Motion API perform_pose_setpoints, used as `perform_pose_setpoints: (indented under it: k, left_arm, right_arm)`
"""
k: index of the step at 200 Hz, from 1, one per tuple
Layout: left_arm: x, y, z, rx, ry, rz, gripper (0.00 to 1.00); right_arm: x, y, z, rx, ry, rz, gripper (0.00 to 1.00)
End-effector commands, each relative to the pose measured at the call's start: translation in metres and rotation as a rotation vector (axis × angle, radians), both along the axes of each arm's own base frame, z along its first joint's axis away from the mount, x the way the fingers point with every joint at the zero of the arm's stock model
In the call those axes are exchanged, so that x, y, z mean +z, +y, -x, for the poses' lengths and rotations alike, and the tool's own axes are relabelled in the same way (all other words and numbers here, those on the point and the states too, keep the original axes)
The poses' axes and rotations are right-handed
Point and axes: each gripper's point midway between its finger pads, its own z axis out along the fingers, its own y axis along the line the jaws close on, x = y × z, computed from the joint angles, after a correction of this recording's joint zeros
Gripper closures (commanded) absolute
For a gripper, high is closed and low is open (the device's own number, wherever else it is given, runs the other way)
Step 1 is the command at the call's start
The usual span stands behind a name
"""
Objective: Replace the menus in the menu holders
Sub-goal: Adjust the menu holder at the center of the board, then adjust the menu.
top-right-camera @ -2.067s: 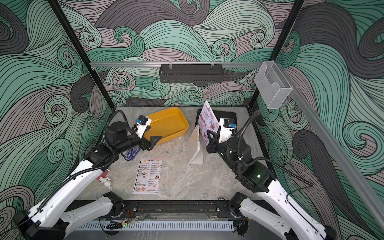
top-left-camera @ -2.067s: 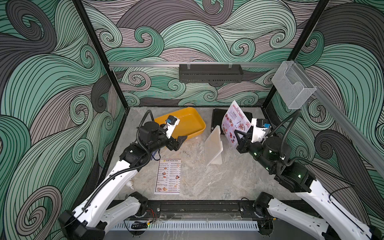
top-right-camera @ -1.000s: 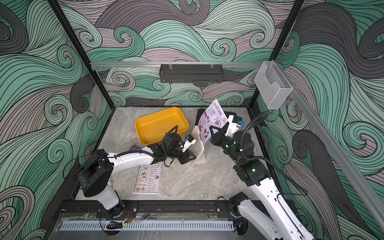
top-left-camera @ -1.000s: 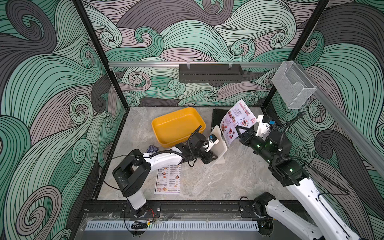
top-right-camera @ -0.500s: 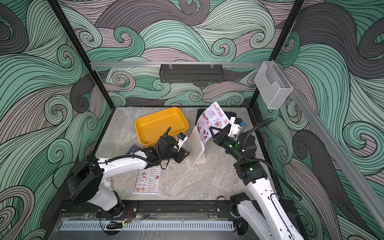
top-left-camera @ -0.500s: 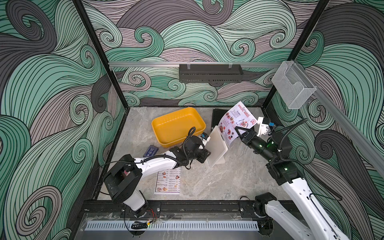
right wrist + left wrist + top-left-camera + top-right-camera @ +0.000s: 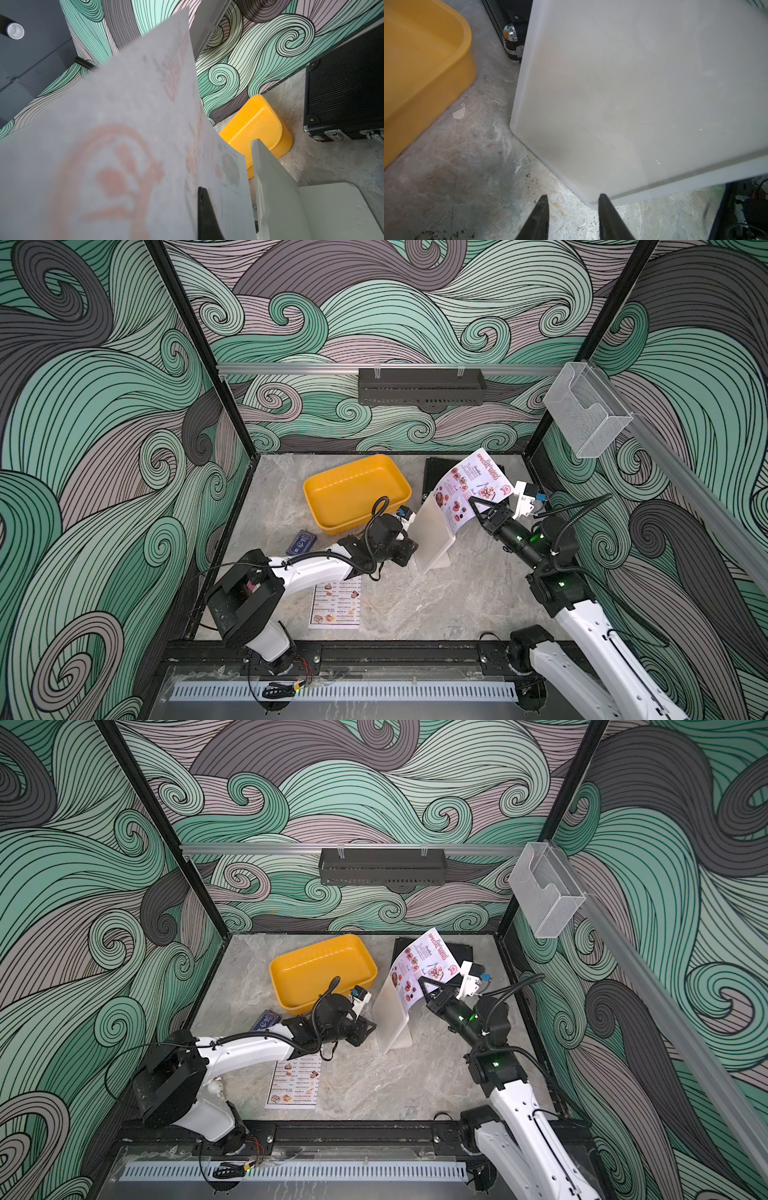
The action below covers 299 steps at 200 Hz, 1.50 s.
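The special menu is bent crooked against the holder's upper edge (image 7: 444, 517), so the robot should raise the menu clear and straighten its free side (image 7: 441, 484) with the left gripper.
The frosted acrylic menu holder (image 7: 432, 535) (image 7: 392, 1013) stands upright mid-table. My right gripper (image 7: 473, 502) (image 7: 423, 982) is shut on the lavender-pink special menu (image 7: 469, 485) (image 7: 124, 145). The sheet curls down along the holder's upper right edge (image 7: 270, 187); whether it is in the slot I cannot tell. One black finger (image 7: 205, 212) shows against the paper. My left gripper (image 7: 411, 549) (image 7: 572, 197) is open, low at the holder's (image 7: 633, 93) left bottom corner, its fingertips just above that corner and not touching it. The white menu (image 7: 336, 601) (image 7: 295, 1083) lies flat near the front, under the left arm.
A yellow tub (image 7: 353, 493) sits behind the left gripper. A black ribbed case (image 7: 432, 472) lies at the back behind the holder. A small dark blue card (image 7: 301, 542) lies behind the left arm. A clear box (image 7: 586, 414) hangs on the right wall.
The left arm swung from beside the yellow tub across to the holder's lower left corner. The right gripper turned the pink menu and lowered it slightly at the holder's top.
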Motion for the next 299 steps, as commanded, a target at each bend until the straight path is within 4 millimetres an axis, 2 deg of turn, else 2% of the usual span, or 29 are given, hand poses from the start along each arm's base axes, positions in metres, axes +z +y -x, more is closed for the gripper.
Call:
perform_pose_setpoints:
  k: [1,38,59,72,103,105,108,133,163,192,204,207,214,220,234,275,293,299]
  left_arm:
    - [0.013,-0.002,-0.003,0.022,-0.025,0.031,0.61]
    - [0.015,-0.002,-0.005,0.029,-0.027,0.033,0.61]
    - [0.021,0.001,-0.007,0.038,-0.049,0.030,0.60]
    - [0.033,0.005,-0.011,0.042,-0.084,0.019,0.58]
    - [0.083,0.013,-0.019,-0.085,-0.145,0.055,0.49]
    - [0.096,0.014,-0.018,-0.097,-0.165,0.074,0.48]
    - [0.106,0.015,-0.018,-0.116,-0.175,0.087,0.46]
    - [0.169,0.018,-0.015,-0.277,-0.260,0.166,0.34]
    - [0.229,0.011,0.000,-0.467,-0.386,0.244,0.17]
    - [0.258,0.006,0.015,-0.612,-0.408,0.306,0.08]
    - [0.263,0.003,0.031,-0.698,-0.379,0.338,0.07]
    - [0.256,-0.001,0.029,-0.719,-0.345,0.344,0.07]
    - [0.253,-0.004,0.036,-0.768,-0.311,0.366,0.07]
    - [0.252,-0.005,0.042,-0.805,-0.288,0.385,0.09]
    - [0.248,-0.007,0.050,-0.854,-0.238,0.415,0.19]
    - [0.247,-0.010,0.057,-0.905,-0.177,0.465,0.76]
    - [0.250,-0.010,0.057,-0.913,-0.183,0.472,0.98]
    - [0.250,-0.010,0.058,-0.914,-0.184,0.473,1.00]
  right_arm:
    - [0.009,-0.003,0.000,-0.004,-0.042,-0.035,1.00]
    - [-0.006,-0.013,-0.001,-0.054,-0.023,-0.013,1.00]
    - [-0.005,-0.013,0.001,-0.038,-0.034,-0.012,1.00]
    - [-0.002,-0.011,0.005,-0.014,-0.060,0.014,1.00]
    - [0.026,0.009,0.029,0.157,-0.251,0.210,1.00]
    - [0.028,0.011,0.031,0.171,-0.266,0.224,1.00]
    - [0.031,0.013,0.035,0.195,-0.290,0.242,1.00]
    - [0.048,0.026,0.064,0.330,-0.457,0.392,1.00]
    - [0.051,0.035,0.086,0.452,-0.540,0.504,1.00]
    - [0.055,0.041,0.105,0.550,-0.584,0.530,1.00]
    - [0.059,0.043,0.112,0.580,-0.604,0.518,1.00]
    - [0.060,0.044,0.113,0.589,-0.609,0.515,1.00]
    - [0.063,0.044,0.114,0.592,-0.616,0.512,1.00]
    - [0.064,0.044,0.114,0.591,-0.613,0.511,1.00]
    - [0.067,0.044,0.114,0.589,-0.619,0.510,1.00]
    - [0.075,0.044,0.105,0.560,-0.606,0.462,1.00]
    - [0.070,0.043,0.099,0.541,-0.573,0.464,1.00]
    - [0.068,0.042,0.097,0.532,-0.560,0.469,1.00]
